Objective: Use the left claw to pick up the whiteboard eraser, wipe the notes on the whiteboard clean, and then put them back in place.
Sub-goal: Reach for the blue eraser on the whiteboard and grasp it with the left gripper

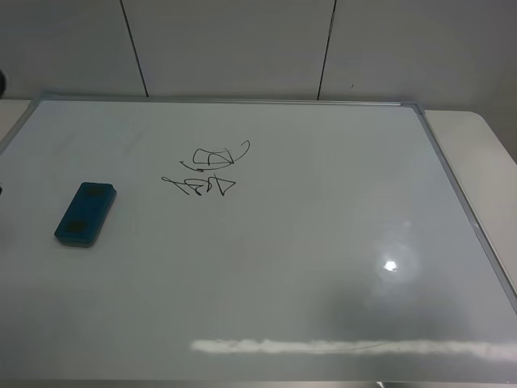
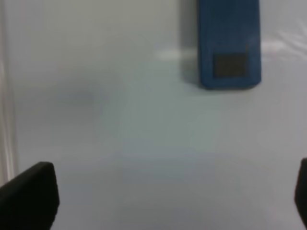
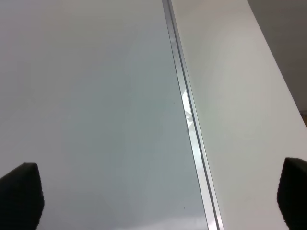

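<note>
The left gripper's open fingers are lined up across the eraser's narrow width (image 2: 230,64), so the gripper continues toward the eraser's middle (image 1: 86,214) until the fingers are beside both of the eraser's long sides.
The teal-blue whiteboard eraser (image 1: 86,213) lies flat on the left part of the whiteboard (image 1: 323,242). The black marker notes (image 1: 212,170) sit to its right, a bit farther back. Only small bits of my left gripper show at the left edge of the high view. In the left wrist view the eraser (image 2: 229,45) lies ahead of my left gripper (image 2: 168,201), whose fingertips (image 2: 31,196) stand wide apart and hold nothing. In the right wrist view my right gripper (image 3: 158,201) is open and empty above the board's right frame (image 3: 189,120).
The whiteboard lies on a white table (image 1: 477,153) that shows past its right edge. A grey panelled wall (image 1: 242,48) stands behind. The frame (image 2: 5,96) also runs beside the left gripper in the left wrist view.
</note>
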`<state>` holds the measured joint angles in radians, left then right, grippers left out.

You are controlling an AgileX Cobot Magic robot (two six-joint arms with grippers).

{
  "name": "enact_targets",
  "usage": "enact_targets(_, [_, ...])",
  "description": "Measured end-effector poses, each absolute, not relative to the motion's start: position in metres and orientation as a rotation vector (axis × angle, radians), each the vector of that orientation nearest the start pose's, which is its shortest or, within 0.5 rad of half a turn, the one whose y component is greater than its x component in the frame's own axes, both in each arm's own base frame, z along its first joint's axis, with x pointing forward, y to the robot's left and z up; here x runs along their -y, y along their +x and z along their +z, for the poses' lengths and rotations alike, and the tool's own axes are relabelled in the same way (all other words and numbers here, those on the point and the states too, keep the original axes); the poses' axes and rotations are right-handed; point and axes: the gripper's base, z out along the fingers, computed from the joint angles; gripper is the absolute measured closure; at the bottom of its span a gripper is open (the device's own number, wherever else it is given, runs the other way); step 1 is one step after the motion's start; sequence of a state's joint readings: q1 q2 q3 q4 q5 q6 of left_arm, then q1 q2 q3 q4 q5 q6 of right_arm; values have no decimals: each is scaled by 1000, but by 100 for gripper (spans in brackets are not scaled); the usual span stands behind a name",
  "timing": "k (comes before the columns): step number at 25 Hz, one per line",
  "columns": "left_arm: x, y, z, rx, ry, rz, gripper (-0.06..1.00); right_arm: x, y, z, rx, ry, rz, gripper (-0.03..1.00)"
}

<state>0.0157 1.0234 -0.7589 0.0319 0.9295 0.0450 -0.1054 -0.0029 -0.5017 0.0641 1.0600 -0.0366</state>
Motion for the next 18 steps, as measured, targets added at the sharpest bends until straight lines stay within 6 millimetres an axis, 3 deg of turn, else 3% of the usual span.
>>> enact_targets(5, [-6,247,250,-2802,65,48,-5,-6,-5,278,-2036,67,-12,0])
enact_targets(8, [-5,273,231,-2818,61,25,-5,-6,-5,278,-2036,67,-12,0])
enact_targets(11, [-3,287,215,-2810,50,-5,-5,-6,-5,278,-2036,67,-12,0])
enact_targets(18, [17,300,193,-2823,95,-65,-5,-6,-5,278,-2036,67,-12,0])
